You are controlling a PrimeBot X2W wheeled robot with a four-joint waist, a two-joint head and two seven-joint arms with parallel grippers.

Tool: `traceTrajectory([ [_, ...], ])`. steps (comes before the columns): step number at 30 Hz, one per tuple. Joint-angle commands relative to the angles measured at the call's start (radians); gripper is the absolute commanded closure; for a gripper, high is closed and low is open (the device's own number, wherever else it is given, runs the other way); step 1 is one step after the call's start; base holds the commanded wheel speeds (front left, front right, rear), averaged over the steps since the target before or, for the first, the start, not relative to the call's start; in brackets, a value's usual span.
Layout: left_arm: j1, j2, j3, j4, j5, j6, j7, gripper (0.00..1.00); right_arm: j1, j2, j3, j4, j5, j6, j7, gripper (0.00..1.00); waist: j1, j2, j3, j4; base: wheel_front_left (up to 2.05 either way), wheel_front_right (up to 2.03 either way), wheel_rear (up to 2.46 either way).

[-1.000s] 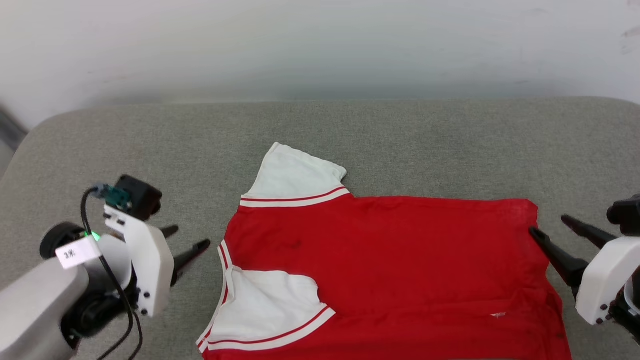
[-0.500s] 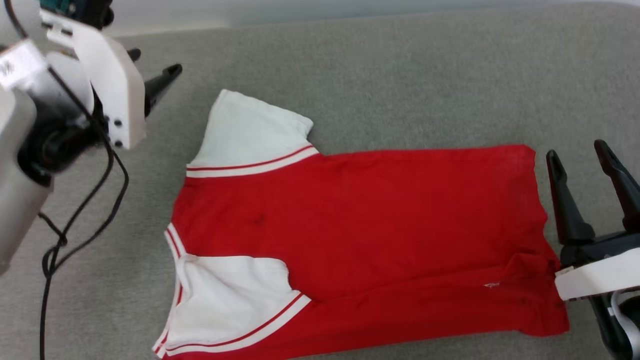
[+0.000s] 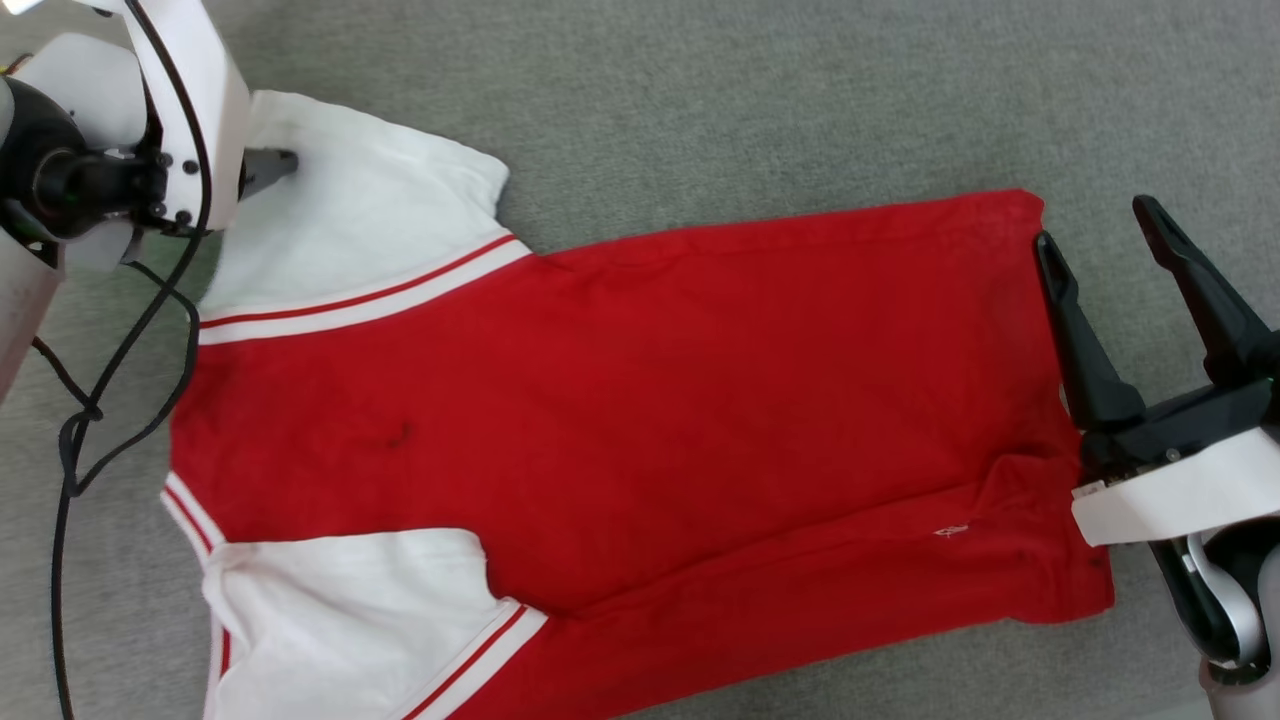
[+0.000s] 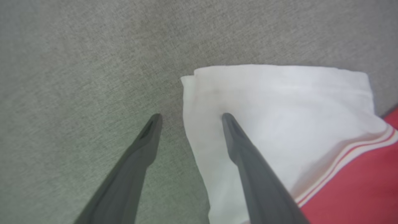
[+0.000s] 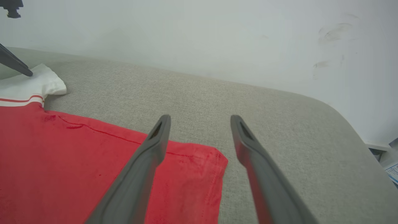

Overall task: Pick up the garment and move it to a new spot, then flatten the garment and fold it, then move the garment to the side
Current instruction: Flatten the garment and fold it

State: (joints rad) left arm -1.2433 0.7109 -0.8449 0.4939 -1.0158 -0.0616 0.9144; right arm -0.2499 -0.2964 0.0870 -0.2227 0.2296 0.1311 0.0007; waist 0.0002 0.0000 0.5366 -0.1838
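The folded near flap has a small logo [image 3: 951, 530] on it, so I expect the red body [image 3: 744, 282] to show hidden black print when I fold the far white sleeve inward.
The garment [image 3: 640, 400] lies flat and sideways on the grey cushion [image 3: 760, 110]: red body, white sleeves with red-and-white trim, collar to the left, hem to the right. My left gripper [image 4: 192, 115] is open astride the outer edge of the far white sleeve [image 4: 279, 102], one finger [image 3: 268, 166] over the sleeve and the other over the cushion. My right gripper [image 3: 1095, 225] is open at the far hem corner [image 5: 214, 158]. Its left finger is over red cloth, its right finger over bare cushion. Nothing is held.
A black cable [image 3: 100, 400] hangs from the left wrist beside the collar. A white wall [image 5: 199, 37] rises behind the cushion, whose rounded edge [image 5: 348, 118] drops off to the right. Bare cushion runs beyond and right of the garment.
The head camera has tipped down and closer. My left gripper has gone from beside the collar to the far sleeve. My right gripper has turned and come astride the far hem corner.
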Motion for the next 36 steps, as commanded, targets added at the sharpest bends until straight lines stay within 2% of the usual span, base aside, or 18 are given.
traceTrajectory([
  [1, -0.014, -0.002, -0.011, 0.014, 0.005, -0.004, 0.018, 0.00, -0.021, -0.006, 0.007, 0.007, 0.009, -0.001, 0.000, 0.00, -0.0002, 0.0000, 0.031, -0.028, 0.00, 0.00, 0.00],
  [6, 0.018, -0.018, -0.041, 0.048, -0.017, -0.023, 0.062, 0.00, -0.038, -0.016, 0.019, 0.025, 0.014, -0.001, 0.002, 0.00, -0.0002, 0.0000, 0.046, -0.034, 0.00, 0.00, 0.00],
  [7, 0.025, -0.019, -0.050, 0.049, -0.013, -0.029, 0.070, 0.44, -0.041, -0.019, 0.015, 0.029, 0.015, -0.001, 0.000, 0.00, -0.0002, 0.0000, 0.046, -0.034, 0.00, 0.00, 0.00],
  [8, 0.029, -0.017, -0.058, 0.048, -0.011, -0.032, 0.075, 1.00, -0.043, -0.021, 0.012, 0.033, 0.016, -0.001, 0.000, 0.00, -0.0002, 0.0000, 0.046, -0.033, 0.00, 0.00, 0.00],
  [13, 0.022, -0.017, -0.061, 0.044, 0.005, -0.045, 0.030, 1.00, -0.081, -0.068, 0.001, 0.021, 0.020, -0.001, 0.042, 0.00, -0.0002, 0.0000, 0.019, -0.013, 0.00, 0.00, 0.00],
  [16, 0.014, -0.031, -0.046, 0.027, -0.008, -0.054, -0.015, 1.00, -0.127, -0.142, 0.000, 0.001, 0.039, -0.001, 0.122, 0.00, -0.0002, 0.0000, -0.012, 0.008, 0.00, 0.00, 0.00],
  [19, 0.011, -0.033, -0.053, -0.002, 0.003, -0.060, -0.058, 1.00, -0.180, -0.244, 0.042, -0.012, 0.091, -0.001, 0.263, 0.00, -0.0002, 0.0000, -0.046, 0.031, 0.00, 0.00, 0.00],
  [25, 0.031, -0.043, -0.094, -0.077, 0.021, -0.067, -0.124, 1.00, -0.309, -0.453, 0.188, 0.022, 0.304, -0.001, 0.660, 0.00, -0.0002, 0.0000, -0.092, 0.083, 0.00, 0.00, 0.00],
  [26, 0.031, -0.043, -0.094, -0.077, 0.021, -0.067, -0.124, 1.00, -0.309, -0.453, 0.188, 0.022, 0.304, -0.001, 0.660, 0.00, -0.0002, 0.0000, -0.092, 0.083, 0.00, 0.00, 0.00],
  [31, 0.025, -0.055, -0.127, -0.148, 0.026, -0.068, -0.164, 1.00, -0.426, -0.540, 0.296, 0.114, 0.439, -0.001, 0.906, 0.00, -0.0002, 0.0000, -0.094, 0.128, 0.00, 0.00, 0.00],
  [36, -0.002, -0.061, -0.154, -0.204, 0.033, -0.068, -0.196, 1.00, -0.503, -0.516, 0.367, 0.242, 0.496, -0.001, 1.018, 0.00, -0.0002, 0.0000, -0.072, 0.167, 0.00, 0.00, 0.00],
])
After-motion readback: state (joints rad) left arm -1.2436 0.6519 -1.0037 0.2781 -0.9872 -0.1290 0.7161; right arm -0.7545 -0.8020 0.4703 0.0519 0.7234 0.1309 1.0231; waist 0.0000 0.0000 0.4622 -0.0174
